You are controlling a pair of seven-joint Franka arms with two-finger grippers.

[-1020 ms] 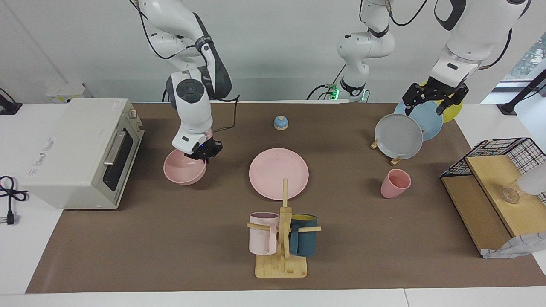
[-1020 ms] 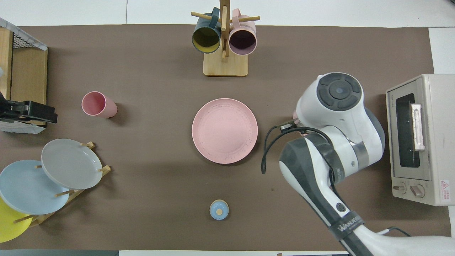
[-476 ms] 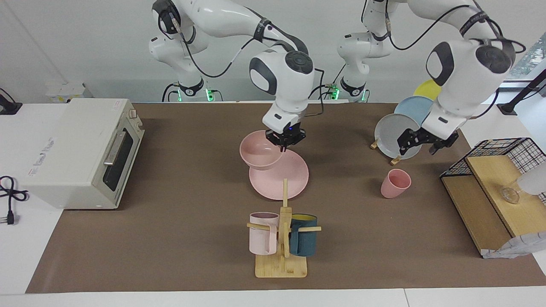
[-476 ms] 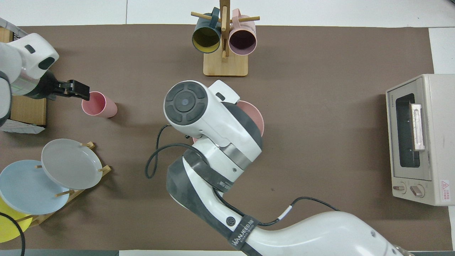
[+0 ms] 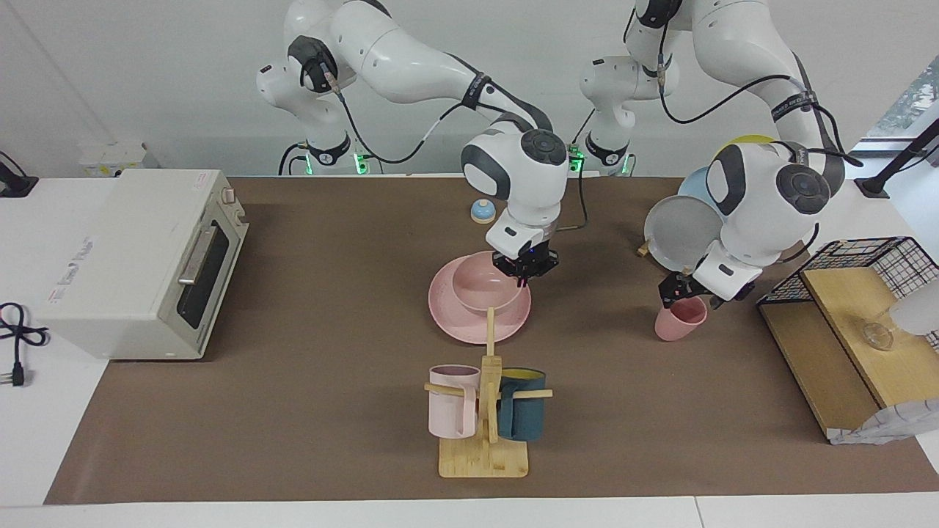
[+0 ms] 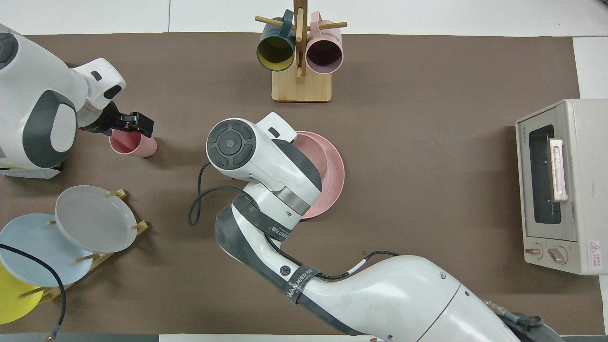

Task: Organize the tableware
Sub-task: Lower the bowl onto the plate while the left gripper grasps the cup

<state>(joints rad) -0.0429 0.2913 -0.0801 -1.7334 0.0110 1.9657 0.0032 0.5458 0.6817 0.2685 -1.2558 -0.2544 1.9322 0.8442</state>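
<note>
The robot's right gripper and arm are covering the pink bowl (image 5: pixel 482 283), so next the right gripper opens and moves away before the left gripper puts the pink cup (image 5: pixel 678 320) in the bowl.
The pink plate (image 5: pixel 455 323) lies mid-table. The pink bowl (image 5: pixel 480 290) sits upright on it. My right gripper (image 5: pixel 522 270) is shut on the bowl's rim, on the side toward the left arm's end. In the overhead view my right arm covers that gripper and most of the bowl (image 6: pixel 313 154) and plate (image 6: pixel 332 183). The pink cup (image 5: pixel 676 321) stands upright toward the left arm's end. My left gripper (image 5: pixel 678 292) is right at the cup's rim, which also shows in the overhead view (image 6: pixel 133 126), with the cup (image 6: pixel 137 146) under it.
A mug tree (image 5: pixel 484 447) with a pale pink and a teal mug stands farther from the robots than the plate. A rack of grey, blue and yellow plates (image 5: pixel 678 235) and a wire-and-wood shelf (image 5: pixel 843 323) flank the cup. A toaster oven (image 5: pixel 139 257) and a blue bell (image 5: pixel 482 211) also stand here.
My right gripper carried the bowl from beside the oven to the plate and lowered it onto it. My left gripper came down from over the shelf to the cup.
</note>
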